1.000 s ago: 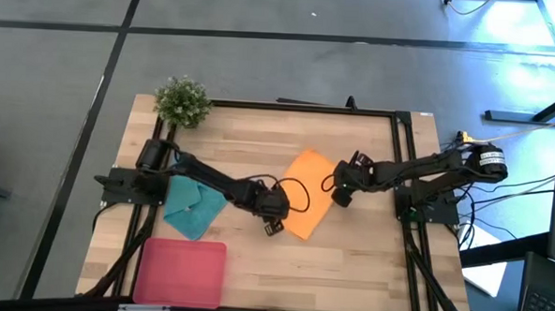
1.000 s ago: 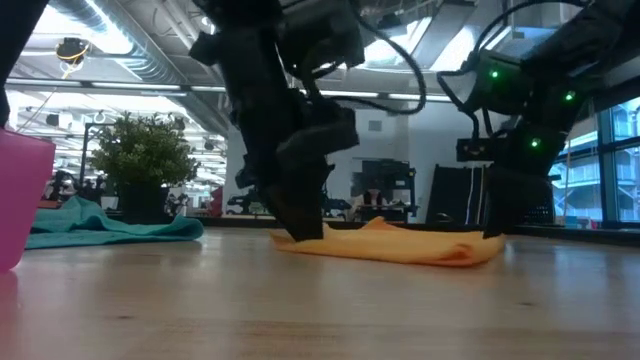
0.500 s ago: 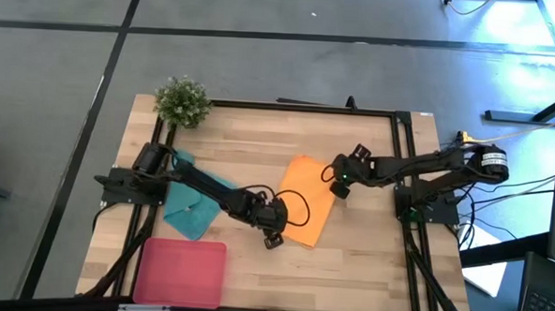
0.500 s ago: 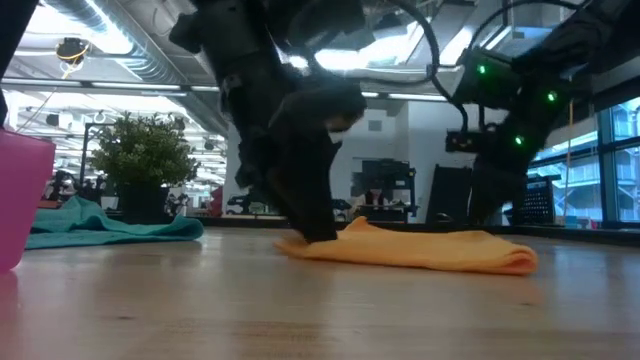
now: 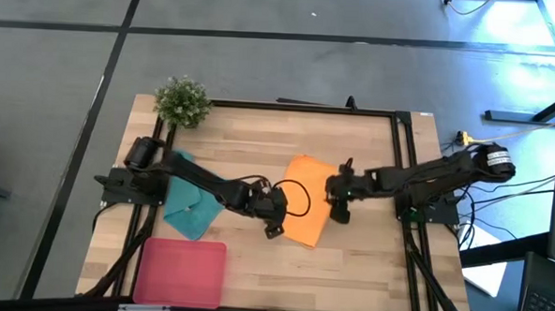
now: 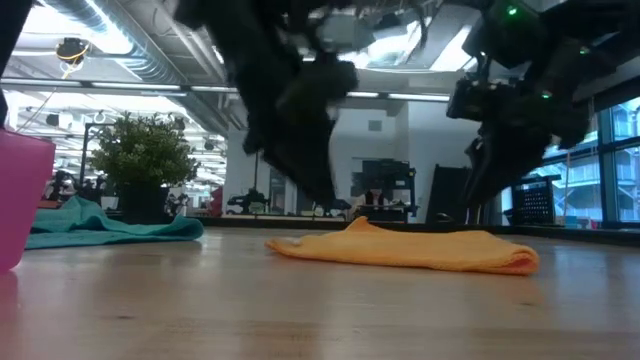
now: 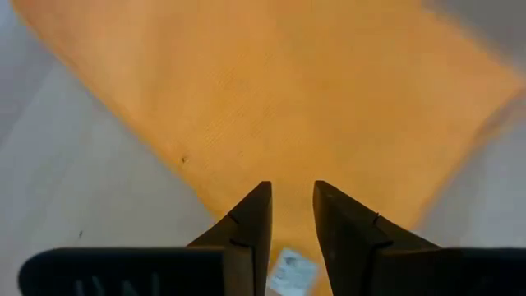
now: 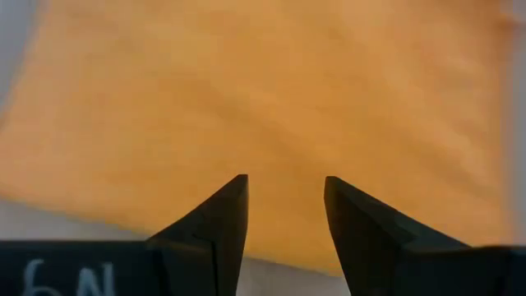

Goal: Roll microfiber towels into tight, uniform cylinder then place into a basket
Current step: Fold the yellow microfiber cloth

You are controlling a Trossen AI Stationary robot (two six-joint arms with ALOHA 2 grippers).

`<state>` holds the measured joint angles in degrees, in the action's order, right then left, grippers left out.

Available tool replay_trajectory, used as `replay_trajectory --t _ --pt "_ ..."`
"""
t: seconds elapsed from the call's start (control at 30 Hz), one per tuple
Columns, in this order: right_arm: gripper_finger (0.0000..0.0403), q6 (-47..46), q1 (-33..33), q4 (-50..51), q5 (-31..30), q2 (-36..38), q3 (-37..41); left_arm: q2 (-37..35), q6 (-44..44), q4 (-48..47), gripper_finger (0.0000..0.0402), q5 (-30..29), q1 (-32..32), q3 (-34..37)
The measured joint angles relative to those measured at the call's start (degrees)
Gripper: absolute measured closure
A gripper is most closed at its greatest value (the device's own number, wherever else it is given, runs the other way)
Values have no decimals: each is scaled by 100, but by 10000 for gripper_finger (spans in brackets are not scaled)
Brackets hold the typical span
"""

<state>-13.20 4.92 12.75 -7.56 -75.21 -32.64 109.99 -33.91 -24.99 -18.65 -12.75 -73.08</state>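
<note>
The orange towel lies slanted (image 5: 309, 180) below the robot's right gripper, so the robot should straighten the towel first and then move the right gripper to its near corner (image 5: 312, 244) to fold.
The orange towel (image 5: 310, 200) lies spread flat on the wooden table, its underside resting on the boards (image 6: 400, 250). My left gripper (image 5: 272, 230) hovers over the towel's near left corner, its fingers (image 7: 292, 187) a narrow gap apart with nothing between them. My right gripper (image 5: 339, 214) hangs open above the towel's right edge, with only cloth below it (image 8: 286, 179). In the low view both grippers are clear of the cloth. The teal towel (image 5: 193, 206) lies crumpled at the left. The pink basket (image 5: 180, 271) sits at the near left corner.
A small potted plant (image 5: 182, 101) stands at the far left corner. A black frame rail (image 5: 396, 133) runs round the tabletop. Bare wood lies along the far side and near the front edge to the right of the basket.
My left gripper has risen off the orange towel's left end. My right gripper has swung toward the near edge along the towel's right side and lifted. The towel's right end, bunched a second ago, now lies drawn out flat.
</note>
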Motion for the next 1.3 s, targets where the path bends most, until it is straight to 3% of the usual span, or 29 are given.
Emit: replay_trajectory --t 0.2,0.53,0.67,1.0,1.3 --pt "240 -174 325 -397 -15 -326 114 450 -7 117 317 478 127 6" --pt "240 -152 171 -497 -43 -1021 105 560 -451 275 317 710 -108 -15" --pt "240 -117 96 -579 -357 -1135 94 588 -633 437 317 857 -261 -13" --pt "240 601 190 -377 -717 -859 75 540 -425 610 317 593 -440 4" --pt "240 1546 1224 -196 -431 -148 44 127 -1 566 317 278 -632 -5"
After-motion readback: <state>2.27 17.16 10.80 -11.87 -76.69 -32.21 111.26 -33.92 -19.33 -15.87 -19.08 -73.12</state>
